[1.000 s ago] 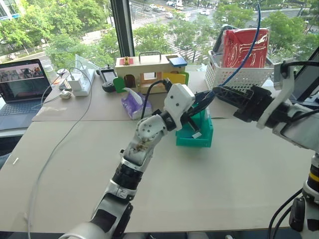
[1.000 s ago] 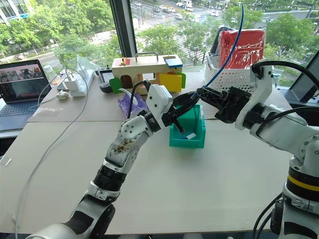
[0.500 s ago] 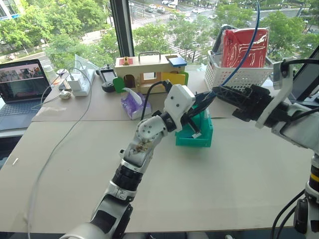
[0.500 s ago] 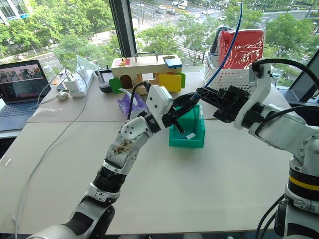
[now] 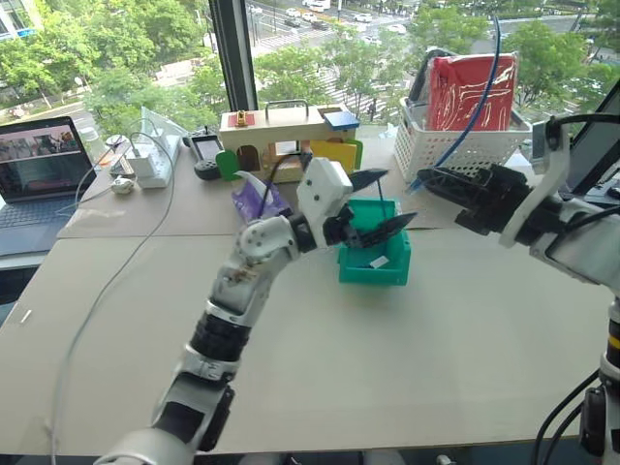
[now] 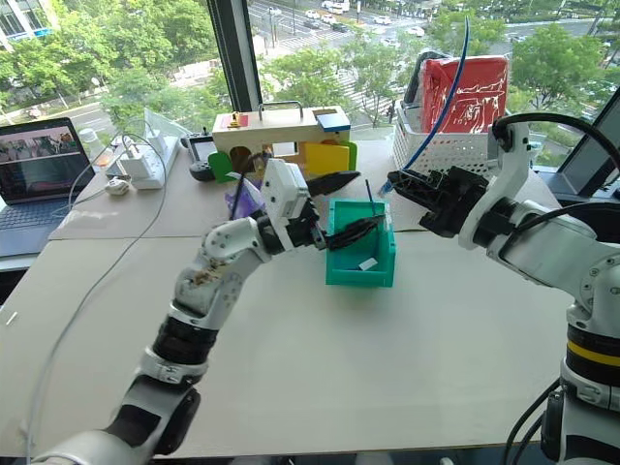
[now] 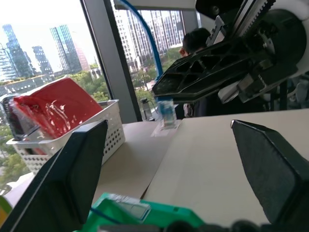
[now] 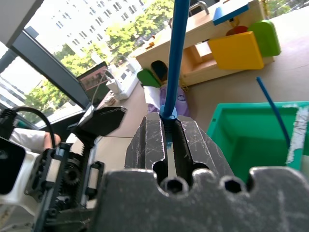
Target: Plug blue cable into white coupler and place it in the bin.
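My gripper will push the plug of the blue cable (image 5: 480, 105) into the white coupler. The cable should stay standing then, because it curves up to a loose end (image 5: 496, 19).
The blue cable (image 5: 475, 107) runs down from above into my right gripper (image 5: 422, 181), which is shut on it just behind its small clear plug (image 7: 166, 112). That gripper hangs beside the upper right corner of the teal bin (image 5: 373, 276). A short stretch of blue cable (image 8: 273, 110) stands inside the bin. My left gripper (image 5: 383, 201) is open over the bin, with nothing between its black fingers (image 7: 72, 179). It points at the plug from a short way off. The white coupler is hidden from me.
A white lattice basket (image 5: 465, 147) with a red bag stands behind my right gripper. The wooden toy house (image 5: 286, 131) and a purple tissue pack (image 5: 254, 199) are behind the bin. A laptop (image 5: 39, 160), a power strip (image 5: 155, 160) and a grey cord (image 5: 107, 281) lie on the left.
My left gripper has opened and swung left, away from my right gripper's tip, to hang over the bin. My right gripper still holds the blue cable in nearly the same place.
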